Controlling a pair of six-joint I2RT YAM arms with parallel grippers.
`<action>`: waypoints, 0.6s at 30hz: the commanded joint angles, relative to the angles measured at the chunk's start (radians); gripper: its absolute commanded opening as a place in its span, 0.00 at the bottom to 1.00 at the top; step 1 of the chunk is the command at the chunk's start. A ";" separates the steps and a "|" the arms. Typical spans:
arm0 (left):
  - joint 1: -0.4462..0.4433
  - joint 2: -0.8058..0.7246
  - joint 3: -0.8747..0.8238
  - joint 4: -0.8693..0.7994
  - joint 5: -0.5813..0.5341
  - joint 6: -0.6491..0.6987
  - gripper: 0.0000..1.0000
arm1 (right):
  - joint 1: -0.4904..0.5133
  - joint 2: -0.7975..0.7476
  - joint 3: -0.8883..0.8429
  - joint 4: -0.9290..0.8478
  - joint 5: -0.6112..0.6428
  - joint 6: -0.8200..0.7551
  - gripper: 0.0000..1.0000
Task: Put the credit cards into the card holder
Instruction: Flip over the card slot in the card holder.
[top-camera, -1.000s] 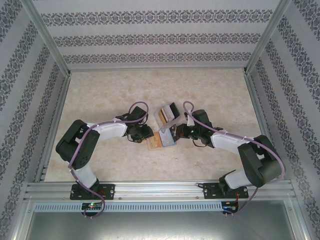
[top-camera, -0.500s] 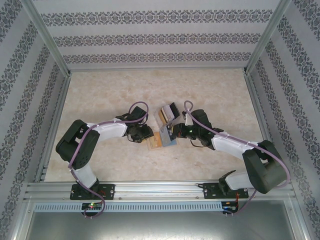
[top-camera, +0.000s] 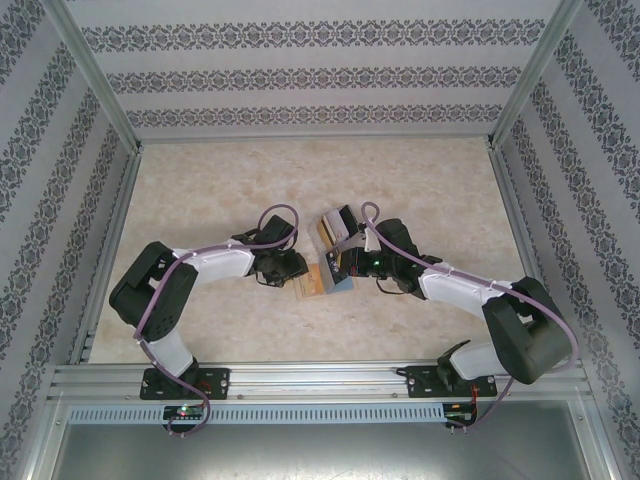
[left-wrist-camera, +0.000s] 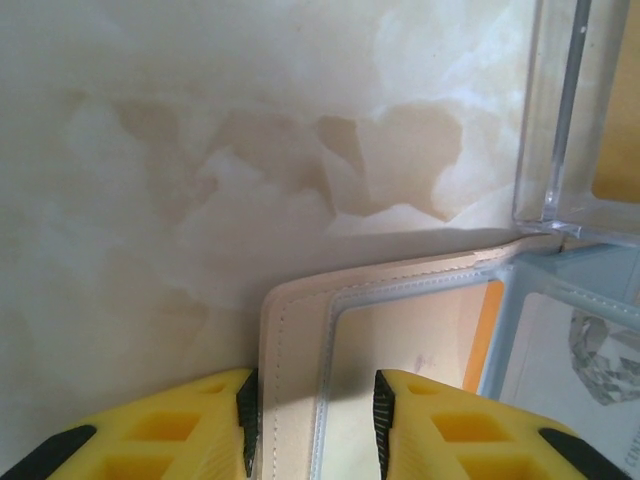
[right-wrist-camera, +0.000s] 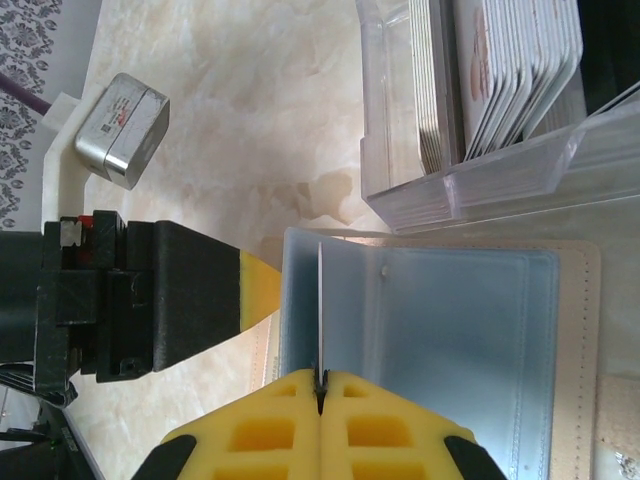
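Observation:
The bluish sleeve (right-wrist-camera: 301, 290) stands up beside the credit card's edge, so the robot's right gripper should push the sleeve flat toward the left gripper before it slides the card in.
The tan card holder (top-camera: 318, 283) lies open between both arms, its bluish clear sleeves (right-wrist-camera: 470, 330) facing up. My right gripper (right-wrist-camera: 321, 378) is shut on a thin black credit card (right-wrist-camera: 320, 300), seen edge-on and standing over the sleeve's left part. My left gripper (left-wrist-camera: 312, 420) is open, with its yellow fingers straddling the holder's stitched tan border (left-wrist-camera: 295, 340) at the corner. An orange card (left-wrist-camera: 483, 340) shows inside a sleeve, and a white printed card (left-wrist-camera: 590, 350) lies beside it. From above, the right gripper (top-camera: 345, 265) and the left gripper (top-camera: 297, 275) meet at the holder.
A clear plastic box (top-camera: 338, 225) stands just behind the holder, with several cards (right-wrist-camera: 510, 70) upright in it. Its wall (left-wrist-camera: 560, 120) is close to the holder's far edge. The left arm's finger (right-wrist-camera: 190, 290) lies along the holder's left side. Patterned walls enclose the marble-look table (top-camera: 200, 190).
My right gripper has moved a little left over the holder, carrying the card. The left gripper has barely moved.

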 joint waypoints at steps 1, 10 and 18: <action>-0.020 -0.026 -0.030 0.063 -0.061 0.003 0.38 | 0.015 0.022 0.034 0.012 -0.018 0.003 0.04; -0.020 -0.122 -0.060 0.037 -0.157 0.004 0.44 | 0.021 0.058 0.053 0.018 -0.031 0.005 0.04; -0.020 -0.139 -0.070 0.036 -0.168 0.002 0.45 | 0.018 0.030 0.051 -0.037 0.032 -0.018 0.04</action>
